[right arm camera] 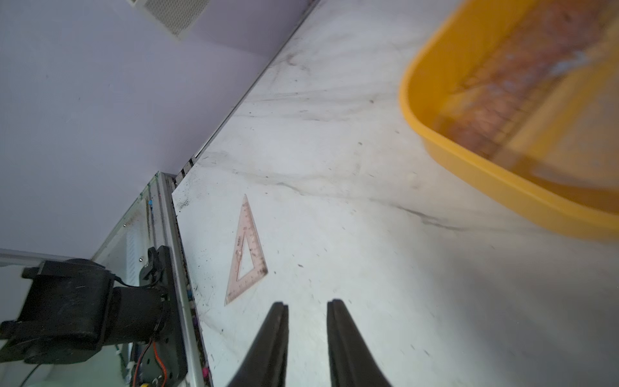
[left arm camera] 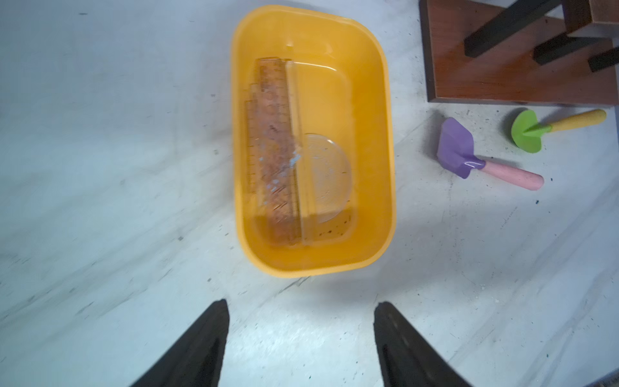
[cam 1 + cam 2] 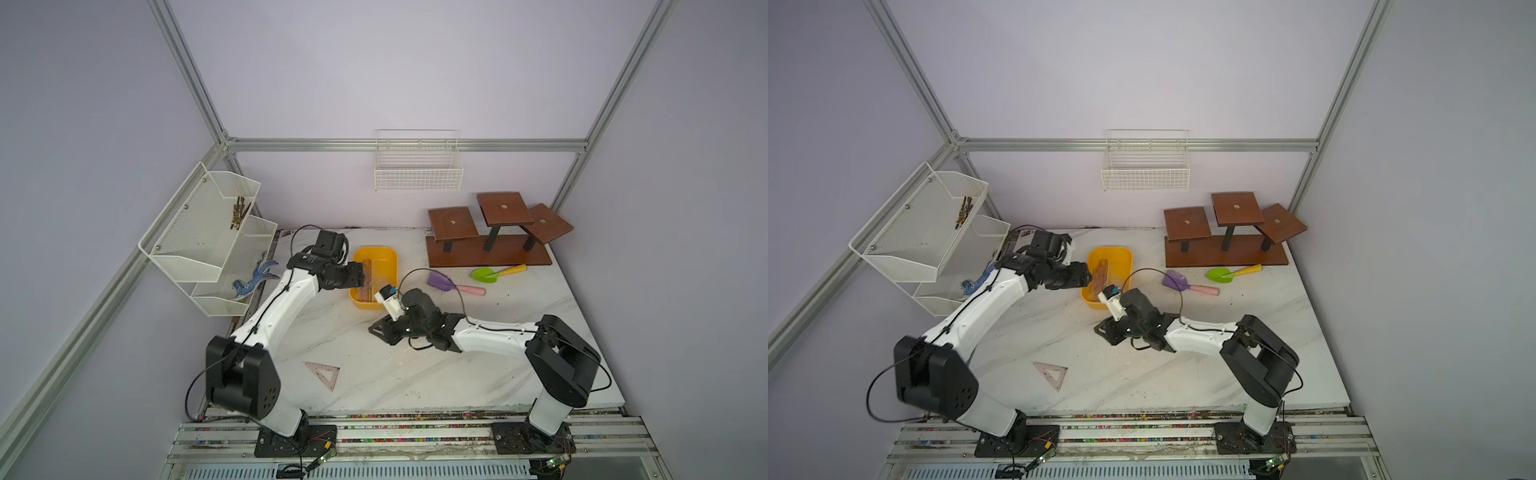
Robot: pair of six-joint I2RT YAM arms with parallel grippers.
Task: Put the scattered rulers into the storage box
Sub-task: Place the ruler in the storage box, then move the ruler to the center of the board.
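Note:
The pinkish set square (image 3: 325, 374) is lying flat near the base of my left gripper, so next my right gripper pulls it to the front middle (image 3: 387, 368) for my left gripper.
The yellow storage box (image 3: 376, 251) (image 3: 1109, 250) stands at the back middle of the marble table. In the left wrist view it holds a stack of pinkish long rulers (image 2: 274, 150), a clear ruler (image 2: 297, 140) and a half-round protractor (image 2: 330, 174). One pinkish set square (image 3: 323, 374) (image 1: 246, 258) lies flat near the table's front left. My left gripper (image 2: 301, 305) is open and empty, high up beside the box's left side. My right gripper (image 3: 376, 332) (image 1: 308, 303) hangs in front of the box, jaws a little apart with nothing between them.
A purple shovel (image 3: 440, 280) and a green shovel (image 3: 484, 274) lie right of the box. A brown wooden stand (image 3: 490, 253) fills the back right. A white wire basket (image 3: 417, 174) hangs on the back wall. A white mesh shelf (image 3: 208, 237) is on the left.

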